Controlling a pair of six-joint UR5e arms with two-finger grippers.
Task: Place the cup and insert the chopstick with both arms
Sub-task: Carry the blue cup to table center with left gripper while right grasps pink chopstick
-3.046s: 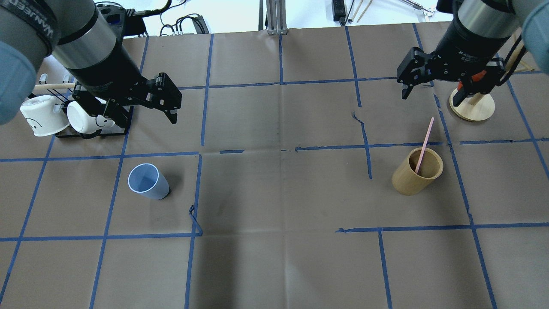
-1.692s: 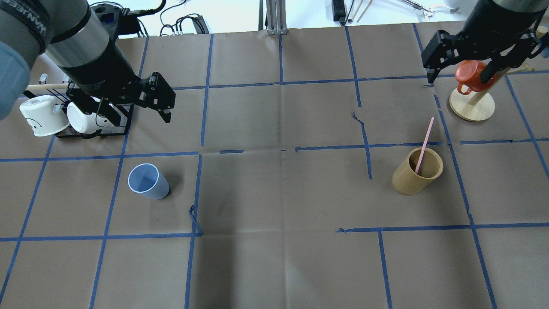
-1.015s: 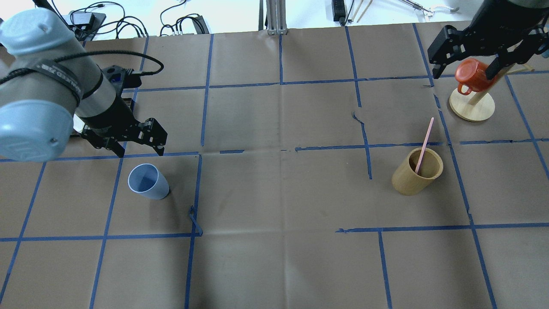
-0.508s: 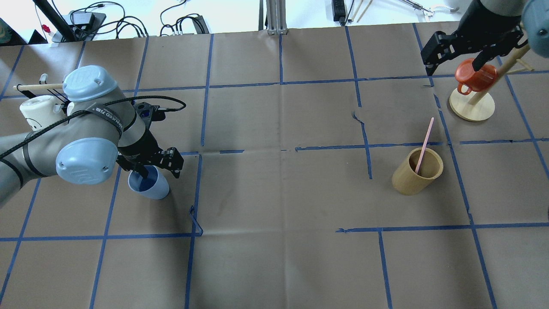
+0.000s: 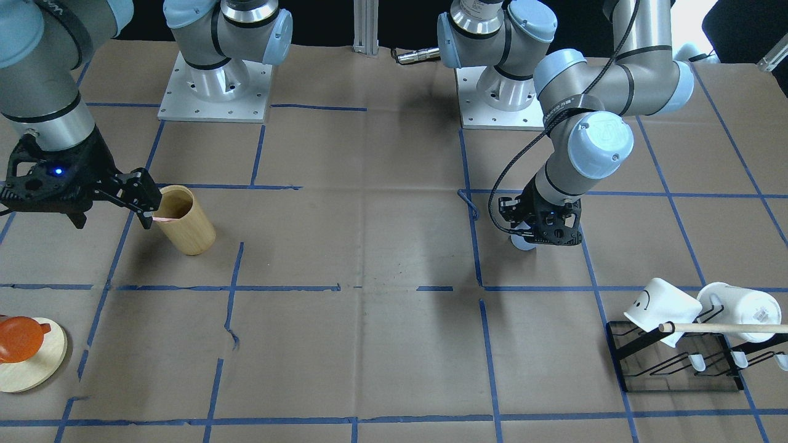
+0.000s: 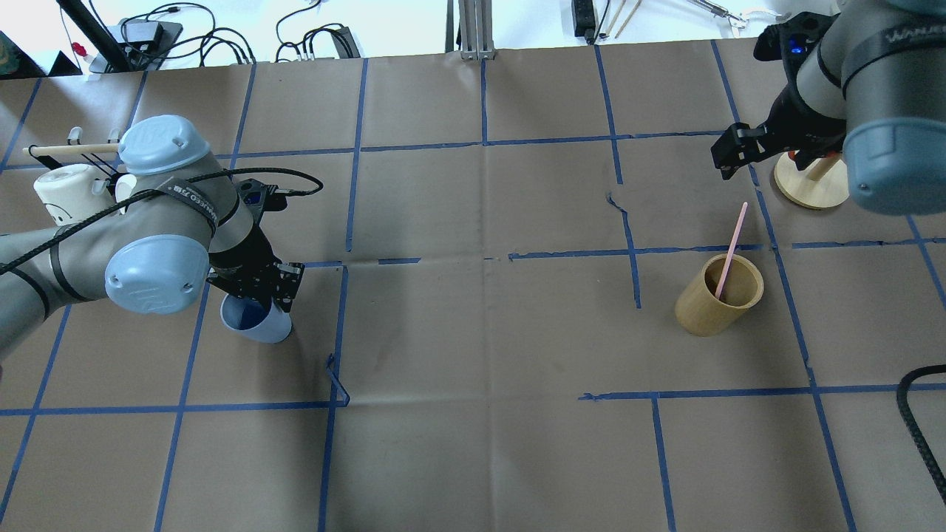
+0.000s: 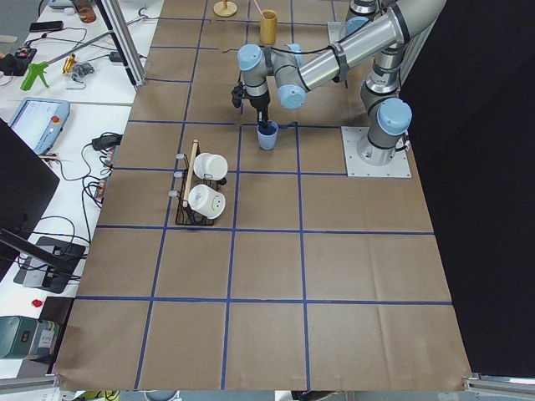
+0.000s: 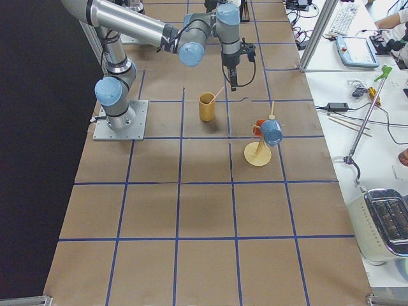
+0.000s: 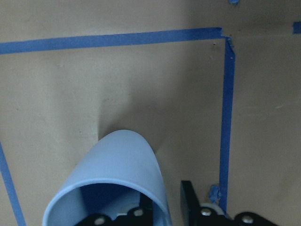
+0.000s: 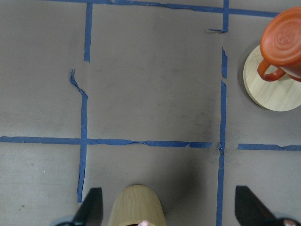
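Observation:
My gripper is going to lift the pink chopstick (image 5: 165, 219), which leans loosely in the wide wooden cylinder (image 5: 174, 203), so the chopstick will slide free and leave the cylinder standing empty.
The light blue cup (image 6: 260, 324) stands upright on the left of the table; it also shows in the front view (image 5: 523, 243) and the left wrist view (image 9: 117, 174). My left gripper (image 6: 267, 297) is down at its rim, one finger inside and one outside, with a narrow gap left at the outer finger (image 9: 190, 205). One pink chopstick (image 6: 732, 247) leans in the tan wooden cylinder (image 6: 717, 297). My right gripper (image 5: 112, 216) is wide open and empty, hovering beside and above the cylinder (image 10: 136, 207).
Two white mugs (image 5: 665, 301) and a long wooden dowel (image 5: 720, 328) sit on a black rack at the robot's far left. A red mug (image 10: 284, 37) hangs on a wooden stand (image 6: 809, 186) behind the right gripper. A curl of loose tape (image 6: 336, 377) lies near the cup.
My left arm has swung from the mug rack down to the cup and set its fingers over the rim. My right gripper has moved from over the mug stand toward the cylinder.

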